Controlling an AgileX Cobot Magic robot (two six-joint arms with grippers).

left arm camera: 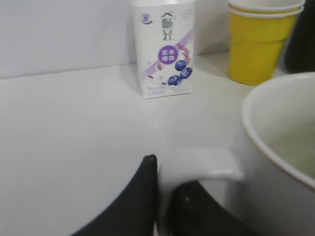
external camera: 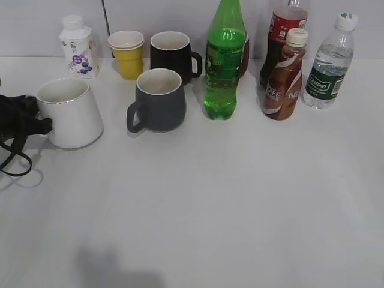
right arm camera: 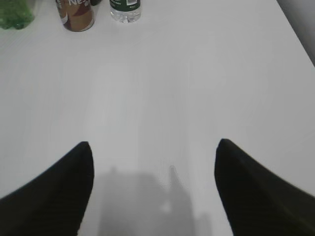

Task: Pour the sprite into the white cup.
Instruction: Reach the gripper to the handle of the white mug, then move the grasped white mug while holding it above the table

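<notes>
The sprite point(external camera: 222, 69) will come out in a thin stream when I tip it steeply over the white cup, because it narrows point(external camera: 229, 8) toward its top.
The sprite point(external camera: 224, 57), a tall bright-green bottle, stands upright at the back middle of the table; its base shows in the right wrist view point(right arm camera: 15, 12). The white cup point(external camera: 71, 113) stands at the left, handle pointing left. My left gripper point(external camera: 37, 125) is shut on the cup's handle point(left arm camera: 204, 164), one finger on each side of it. The cup's rim and wall fill the right of the left wrist view point(left arm camera: 280, 147). My right gripper point(right arm camera: 153, 147) is open and empty over bare table; it is out of the exterior view.
A grey mug point(external camera: 159, 100), black mug point(external camera: 172, 56) and yellow cup point(external camera: 127, 54) stand near the sprite. A small white bottle with purple print point(external camera: 79, 47) is at the back left. A brown bottle point(external camera: 285, 75), cola bottle point(external camera: 283, 36) and water bottle point(external camera: 329, 63) stand at the right.
</notes>
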